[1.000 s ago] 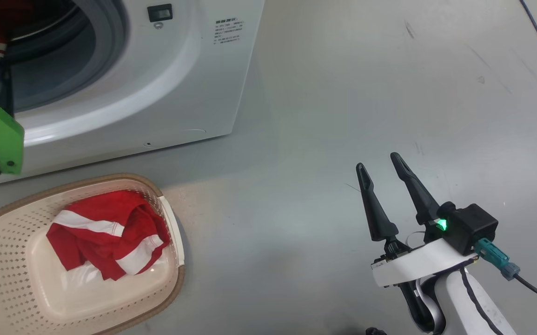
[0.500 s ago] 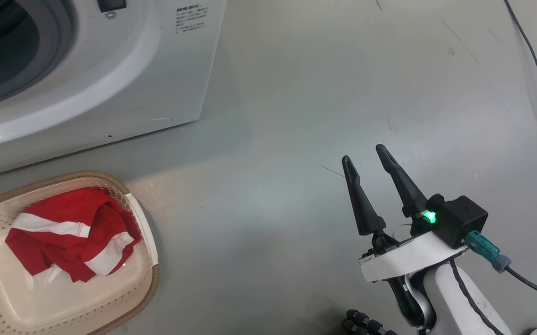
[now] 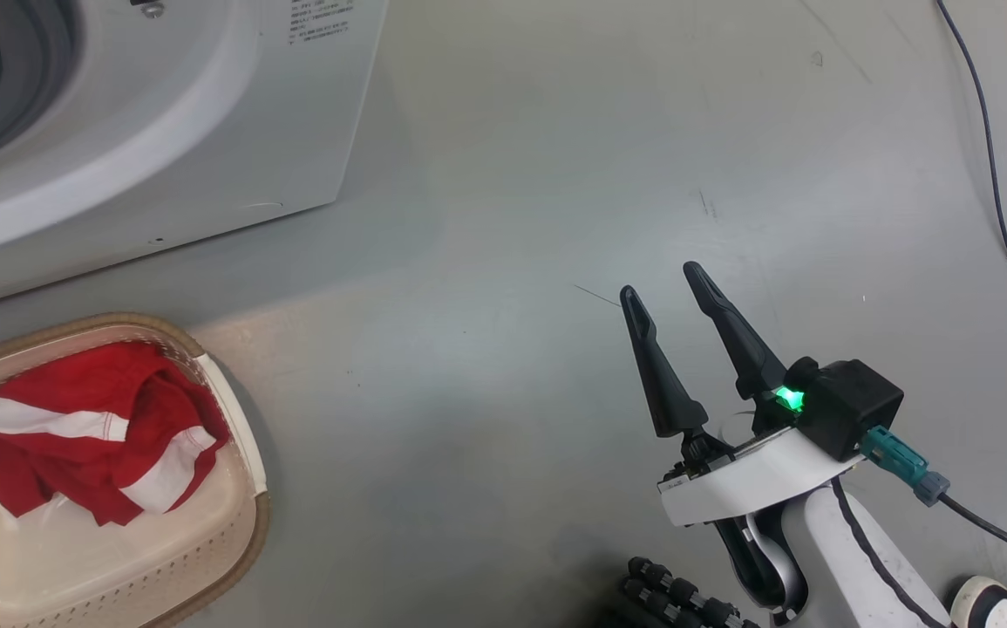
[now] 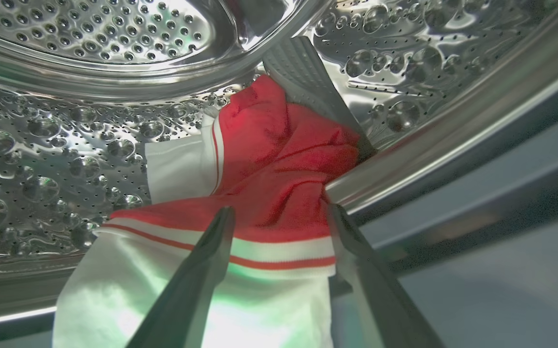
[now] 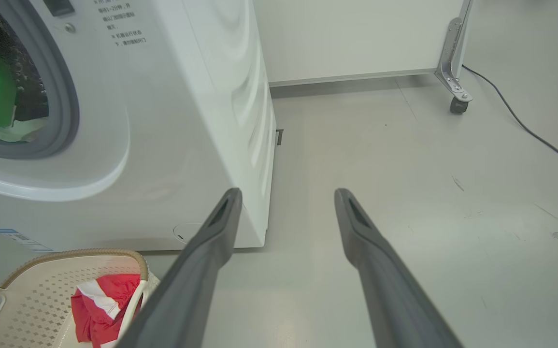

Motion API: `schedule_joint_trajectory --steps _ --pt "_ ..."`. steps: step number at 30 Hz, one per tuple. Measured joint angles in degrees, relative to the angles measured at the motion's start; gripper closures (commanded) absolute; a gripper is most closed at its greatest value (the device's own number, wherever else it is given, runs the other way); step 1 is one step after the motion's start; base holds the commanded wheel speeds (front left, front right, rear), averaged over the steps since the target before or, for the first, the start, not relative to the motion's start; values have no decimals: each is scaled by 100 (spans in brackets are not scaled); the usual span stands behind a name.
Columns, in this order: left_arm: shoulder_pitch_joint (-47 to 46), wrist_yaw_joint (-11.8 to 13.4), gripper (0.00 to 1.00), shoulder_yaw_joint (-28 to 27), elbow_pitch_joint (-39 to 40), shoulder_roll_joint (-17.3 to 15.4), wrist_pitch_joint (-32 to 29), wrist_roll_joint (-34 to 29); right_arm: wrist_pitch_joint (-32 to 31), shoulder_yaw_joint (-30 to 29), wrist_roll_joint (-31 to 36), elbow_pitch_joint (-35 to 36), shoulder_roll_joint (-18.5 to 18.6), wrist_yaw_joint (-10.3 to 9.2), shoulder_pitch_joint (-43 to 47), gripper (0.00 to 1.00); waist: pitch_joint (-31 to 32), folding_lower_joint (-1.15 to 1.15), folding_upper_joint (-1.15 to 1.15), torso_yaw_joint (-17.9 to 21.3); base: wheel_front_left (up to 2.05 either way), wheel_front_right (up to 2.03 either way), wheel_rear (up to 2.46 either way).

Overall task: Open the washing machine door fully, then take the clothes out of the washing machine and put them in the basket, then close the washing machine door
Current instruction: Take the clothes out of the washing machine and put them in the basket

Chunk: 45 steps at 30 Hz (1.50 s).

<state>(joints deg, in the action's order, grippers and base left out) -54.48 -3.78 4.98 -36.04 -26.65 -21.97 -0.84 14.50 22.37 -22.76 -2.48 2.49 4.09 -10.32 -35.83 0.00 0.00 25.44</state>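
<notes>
My gripper is about to pull the red cloth point(image 4: 282, 174) out, and clear perforated steel point(image 4: 45, 165) shows all around the cloth, so I expect the drum to be empty then.
Inside the perforated steel drum point(image 4: 66, 145) of the washing machine point(image 3: 207, 113) lies a piece of the clothes point(image 4: 279, 159), red with white bands. My left gripper point(image 4: 279, 210) stands open, one finger on each side of the banded part; whether it touches the cloth I cannot tell. Another red and white garment point(image 3: 76, 419) lies in the cream basket point(image 3: 246, 471) on the floor before the machine. My right gripper point(image 3: 660, 279) hangs open and empty over bare floor, well to the right of the basket. The washing machine door is out of view.
In the right wrist view the machine point(image 5: 187, 121) stands to the left of my open right gripper point(image 5: 287, 193), with the basket point(image 5: 66, 253) below it. A black cable point(image 3: 991, 174) runs along the floor at the right. A caster leg point(image 5: 452, 72) stands by the far wall.
The head camera has turned, so the machine and basket sit further left in the picture and the left arm's green part has left it. The right gripper stays open.
</notes>
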Motion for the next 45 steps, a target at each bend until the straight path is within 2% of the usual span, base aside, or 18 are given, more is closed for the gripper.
schedule_joint_trajectory --steps 6,14,15,16,17,30,45 --pt "-319 180 0 -66 -235 -165 -158 -169 0 77 -91 65 -4 -22 -129 0 -146 0 0 54 0 0 0" --pt "-489 205 0 -75 -506 -121 -158 -137 0 85 -118 60 -8 -73 -167 0 -213 0 0 81 0 0 0" --pt "-502 205 24 -87 -542 -93 -158 -107 0 85 -116 60 -8 -75 -186 0 -215 0 0 77 0 0 0" --pt "-528 205 70 -98 -580 -67 -159 -66 0 85 -118 59 -7 -80 -210 0 -217 0 0 72 0 0 0" --pt "-552 205 100 -104 -613 -42 -159 -40 0 83 -116 59 -8 -81 -232 0 -218 0 0 66 0 0 0" --pt "-633 197 100 -23 -981 170 211 -22 0 66 -116 10 -7 -131 -338 0 -103 0 0 -76 0 0 0" --pt "-389 137 100 -24 -1237 726 1510 293 0 -211 85 -219 -2 -180 -339 0 502 0 0 -333 0 0 0"
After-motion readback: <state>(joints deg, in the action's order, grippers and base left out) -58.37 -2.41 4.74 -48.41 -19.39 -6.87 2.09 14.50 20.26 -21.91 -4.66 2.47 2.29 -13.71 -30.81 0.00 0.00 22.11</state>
